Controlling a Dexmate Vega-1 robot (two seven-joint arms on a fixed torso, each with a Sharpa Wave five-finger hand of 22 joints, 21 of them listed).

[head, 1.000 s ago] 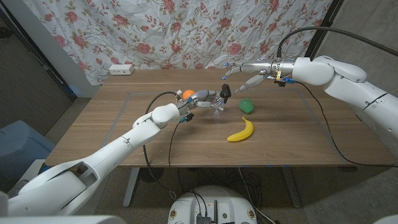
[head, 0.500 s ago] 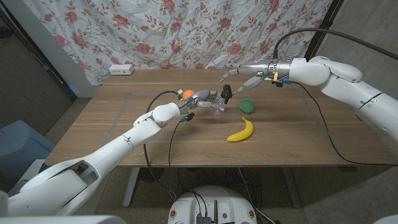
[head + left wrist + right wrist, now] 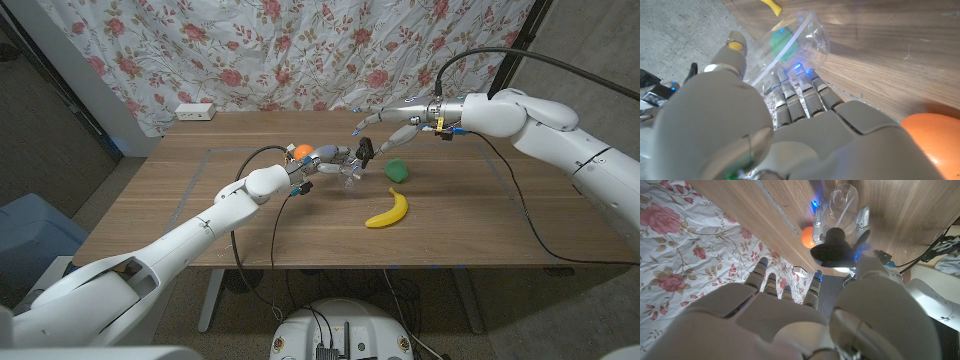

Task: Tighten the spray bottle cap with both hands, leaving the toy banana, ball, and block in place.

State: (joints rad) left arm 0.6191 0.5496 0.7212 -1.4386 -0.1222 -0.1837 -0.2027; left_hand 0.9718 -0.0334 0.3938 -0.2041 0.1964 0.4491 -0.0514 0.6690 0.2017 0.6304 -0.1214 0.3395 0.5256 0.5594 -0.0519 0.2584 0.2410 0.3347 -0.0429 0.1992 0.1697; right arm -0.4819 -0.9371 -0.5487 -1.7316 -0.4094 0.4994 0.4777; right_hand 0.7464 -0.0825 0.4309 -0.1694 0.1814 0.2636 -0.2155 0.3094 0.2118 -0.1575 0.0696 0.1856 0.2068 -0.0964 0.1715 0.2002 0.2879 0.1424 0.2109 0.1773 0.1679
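Note:
My gripper will turn the black cap (image 3: 365,151), which sticks out sideways past the clear bottle's neck (image 3: 835,233), so the cap will swing around in one piece.
My left hand (image 3: 322,160) grips a clear spray bottle (image 3: 350,173) above the middle of the table, tilted, with its black cap (image 3: 365,150) pointing to the right. In the left wrist view my left hand's fingers (image 3: 800,97) wrap the bottle (image 3: 790,42). My right hand (image 3: 388,116) hovers just beyond the cap with its fingers spread and nothing in them. The right wrist view shows the cap (image 3: 832,250) a short way ahead of that hand (image 3: 780,315). An orange ball (image 3: 299,150) sits behind my left hand. A green block (image 3: 397,170) and a yellow toy banana (image 3: 388,210) lie to the right.
A white power strip (image 3: 195,112) lies at the table's back left edge, in front of a floral curtain (image 3: 300,50). Bare wood (image 3: 180,200) spreads over the left and front of the table. Cables trail from both wrists.
My right hand has drifted a little to the left, closer to the black cap. My left hand and the bottle have stayed put.

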